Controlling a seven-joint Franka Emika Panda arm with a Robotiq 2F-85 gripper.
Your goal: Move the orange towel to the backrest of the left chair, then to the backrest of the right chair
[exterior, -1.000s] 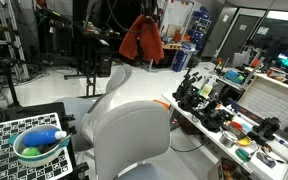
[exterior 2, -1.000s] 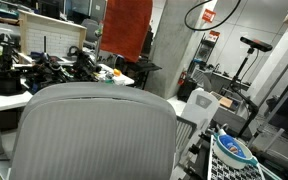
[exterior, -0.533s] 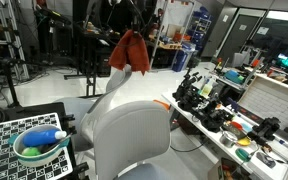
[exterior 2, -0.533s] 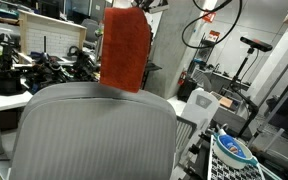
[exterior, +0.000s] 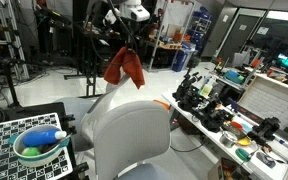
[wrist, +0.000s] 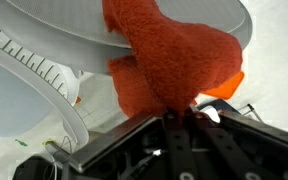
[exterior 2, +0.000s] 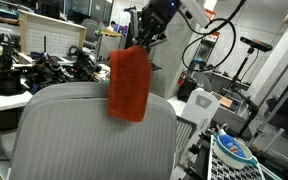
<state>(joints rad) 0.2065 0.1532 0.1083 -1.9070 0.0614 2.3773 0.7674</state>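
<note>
The orange towel's lower end (exterior 2: 129, 107) hangs down just one side of the backrest, so next my gripper takes the towel's held end over the backrest's top rim (exterior 2: 98, 84) before it opens.
The orange towel (exterior: 124, 67) hangs in the air from my gripper (exterior: 127, 42), which is shut on its top edge. In an exterior view the towel (exterior 2: 128, 84) dangles in front of the grey backrest of the near chair (exterior 2: 74, 130), its lower end overlapping the chair's top edge in the picture. A second grey chair (exterior: 112, 85) stands behind the near chair (exterior: 132, 140), and the towel hangs just above its backrest. In the wrist view the towel (wrist: 174, 60) fills the middle, pinched in the gripper (wrist: 174, 118), with both grey backrests below it.
A cluttered workbench (exterior: 234, 115) with black tools runs along one side of the chairs. A checkerboard table holds a teal-rimmed bowl (exterior: 39, 147) with a blue bottle. A white chair back (exterior 2: 197, 108) stands past the chair. Stands and cables fill the background.
My gripper has carried the orange towel downward and closer to the chairs. It hung high in the background a second ago and now hangs just above the backrests.
</note>
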